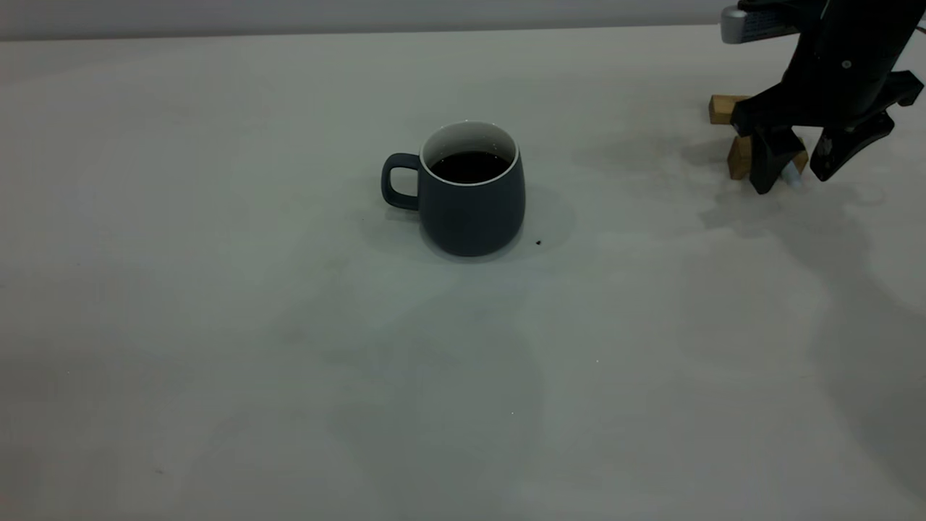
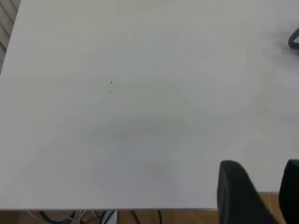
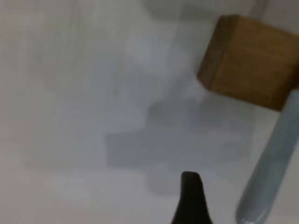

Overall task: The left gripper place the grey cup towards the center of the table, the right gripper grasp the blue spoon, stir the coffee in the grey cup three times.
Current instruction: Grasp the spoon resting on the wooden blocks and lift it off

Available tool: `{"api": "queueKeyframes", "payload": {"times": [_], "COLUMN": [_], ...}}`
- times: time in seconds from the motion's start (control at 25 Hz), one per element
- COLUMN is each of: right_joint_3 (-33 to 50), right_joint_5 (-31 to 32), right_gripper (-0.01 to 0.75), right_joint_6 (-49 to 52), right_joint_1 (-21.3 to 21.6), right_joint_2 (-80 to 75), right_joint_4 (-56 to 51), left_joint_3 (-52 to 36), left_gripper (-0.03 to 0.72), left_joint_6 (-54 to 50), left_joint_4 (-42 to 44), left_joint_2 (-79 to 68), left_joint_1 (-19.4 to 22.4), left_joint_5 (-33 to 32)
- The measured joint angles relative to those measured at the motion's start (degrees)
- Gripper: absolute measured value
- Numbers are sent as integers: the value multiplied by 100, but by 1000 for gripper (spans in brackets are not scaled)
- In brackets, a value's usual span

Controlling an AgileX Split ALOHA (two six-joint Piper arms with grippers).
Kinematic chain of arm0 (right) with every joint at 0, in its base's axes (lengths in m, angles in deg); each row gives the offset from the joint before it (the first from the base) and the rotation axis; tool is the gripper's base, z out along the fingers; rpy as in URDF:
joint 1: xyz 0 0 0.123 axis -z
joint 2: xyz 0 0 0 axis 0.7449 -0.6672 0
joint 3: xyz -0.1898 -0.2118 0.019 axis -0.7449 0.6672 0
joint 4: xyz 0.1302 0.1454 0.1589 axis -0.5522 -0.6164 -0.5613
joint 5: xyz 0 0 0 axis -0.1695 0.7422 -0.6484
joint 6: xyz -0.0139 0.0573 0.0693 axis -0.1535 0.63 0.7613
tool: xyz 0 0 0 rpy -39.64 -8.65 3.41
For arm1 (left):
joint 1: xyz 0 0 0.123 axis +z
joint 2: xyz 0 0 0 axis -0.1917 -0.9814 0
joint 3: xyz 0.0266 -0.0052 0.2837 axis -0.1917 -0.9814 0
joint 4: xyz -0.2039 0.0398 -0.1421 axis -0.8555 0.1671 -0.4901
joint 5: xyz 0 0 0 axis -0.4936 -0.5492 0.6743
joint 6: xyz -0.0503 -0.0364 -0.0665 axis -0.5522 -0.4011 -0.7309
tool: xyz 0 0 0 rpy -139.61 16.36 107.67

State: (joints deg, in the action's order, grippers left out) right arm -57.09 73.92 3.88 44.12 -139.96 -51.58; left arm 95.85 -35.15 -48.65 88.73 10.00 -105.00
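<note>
The spoon's handle slants off the nearer wooden block (image 1: 740, 158), so the blue spoon (image 1: 791, 173) will come loose right away when I lift it, and the wooden block will stay standing.
The grey cup (image 1: 470, 210) stands upright near the middle of the table (image 1: 217, 325), handle to the left, with dark coffee (image 1: 470, 166) inside. At the far right my right gripper (image 1: 792, 181) hangs low over the table, open, its fingers on either side of the pale end of the blue spoon (image 1: 793, 174). In the right wrist view the spoon's handle (image 3: 273, 172) lies beside one black fingertip (image 3: 190, 198), not gripped. My left gripper (image 2: 261, 164) is open and empty over the table's edge, outside the exterior view. A sliver of the cup (image 2: 294, 39) shows far off.
Two wooden blocks (image 1: 725, 108) (image 1: 739, 156) sit just behind the right gripper; the spoon leans on the nearer block (image 3: 250, 63). A small dark speck (image 1: 539, 242) lies right of the cup. Bare tabletop surrounds the cup on all sides.
</note>
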Motion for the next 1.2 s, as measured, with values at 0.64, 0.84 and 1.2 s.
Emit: {"api": "queueKeyframes", "payload": {"times": [0.64, 0.84, 1.2], "right_joint_3": [-2, -2, -2], "right_joint_5": [-339, -437, -301], "right_gripper": [573, 421, 139], "right_joint_6": [73, 90, 195], "right_joint_1": [171, 171, 171], "right_joint_2": [-212, -212, -144], "right_joint_4": [107, 107, 107], "left_joint_3": [0, 0, 0], "left_gripper": [297, 297, 297], "left_joint_6": [0, 0, 0], "left_joint_4": [0, 0, 0], "left_joint_2": [0, 0, 0], "left_joint_1": [0, 0, 0], "left_joint_5": [0, 0, 0]}}
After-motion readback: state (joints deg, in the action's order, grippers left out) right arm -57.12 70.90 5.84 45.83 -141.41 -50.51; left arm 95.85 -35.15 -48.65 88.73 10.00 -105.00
